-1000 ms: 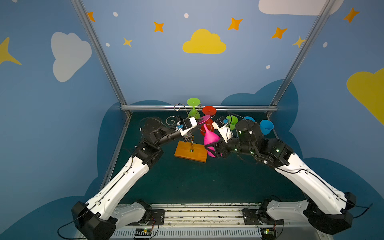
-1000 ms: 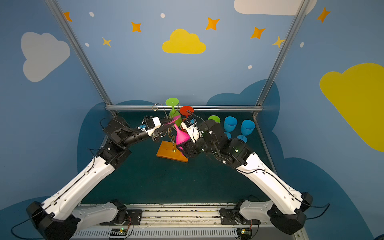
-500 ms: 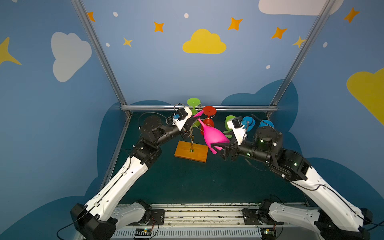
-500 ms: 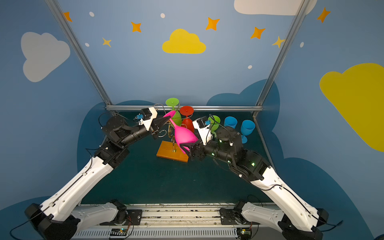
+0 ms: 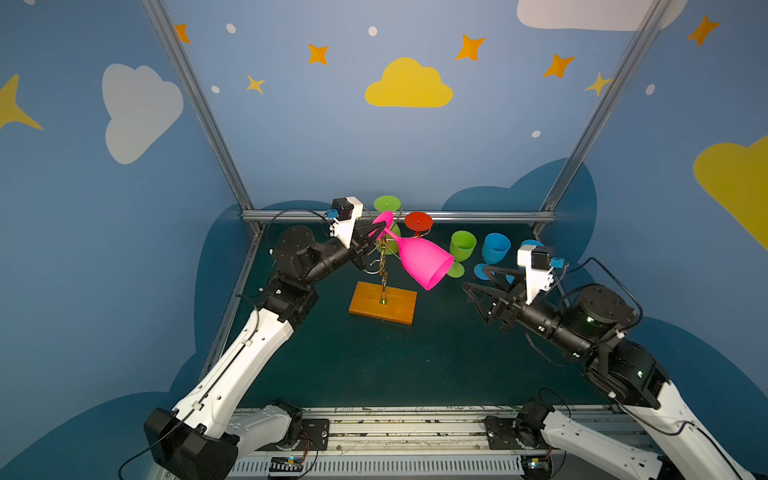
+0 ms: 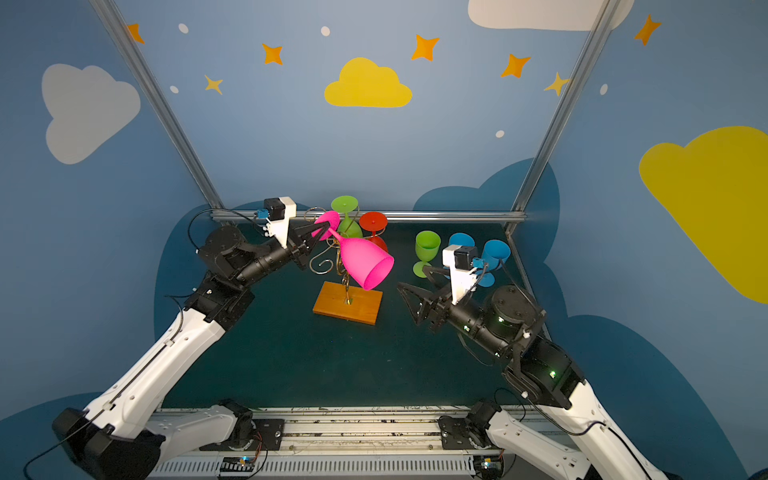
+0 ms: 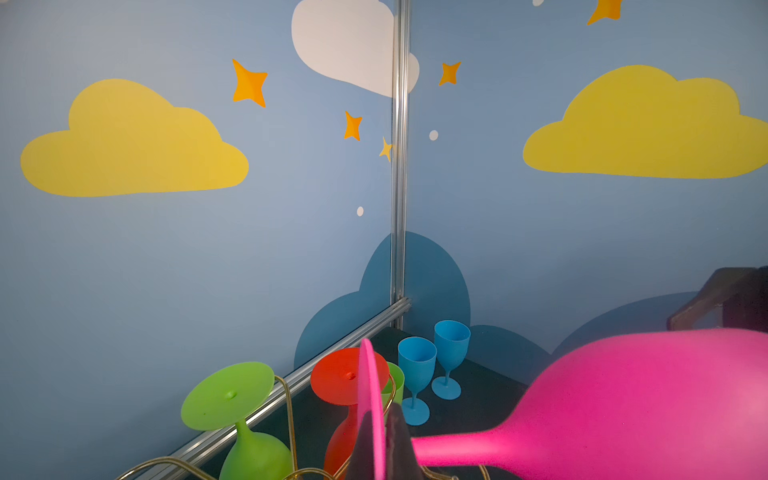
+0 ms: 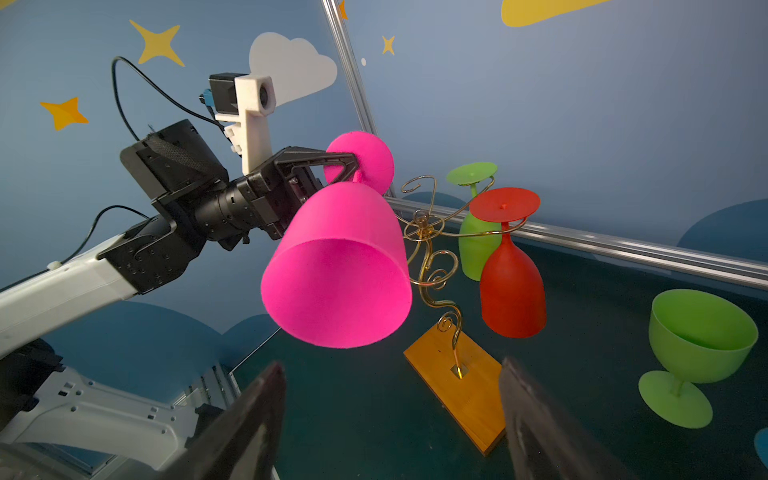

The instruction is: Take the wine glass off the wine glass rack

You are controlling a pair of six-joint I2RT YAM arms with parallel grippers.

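Observation:
I should take the bowl's rim (image 5: pixel 441 274) with my right gripper and stand the glass upright, because my left gripper holds the pink glass by its foot (image 5: pixel 385 219) with the glass's bowl slanting down.
A pink wine glass (image 5: pixel 419 259) (image 6: pixel 363 259) (image 8: pixel 340 266) hangs tilted in the air, bowl pointing down and to the right, in front of the top of the wine glass rack (image 5: pixel 383 266) (image 8: pixel 428 232). My left gripper (image 5: pixel 376 232) (image 6: pixel 322 230) (image 7: pixel 378 432) is shut on the glass's stem, next to the round foot. The rack is gold wire on an orange-brown wooden base (image 5: pixel 383 302) (image 6: pixel 348 302). A green glass (image 8: pixel 478 245) and a red glass (image 8: pixel 511 286) hang upside down on it. My right gripper (image 5: pixel 476 278) (image 6: pixel 411 277) (image 8: pixel 390 365) is open and empty, to the right of the pink bowl.
A green glass (image 5: pixel 462 247) and two blue glasses (image 5: pixel 494 249) stand upright at the back right, just behind my right gripper. A metal rail (image 5: pixel 478 216) runs along the back edge of the dark green floor.
My right gripper has drawn back to the right, away from the pink bowl. My left gripper has risen with the stem, and the glass has tipped from hanging straight down to slanting.

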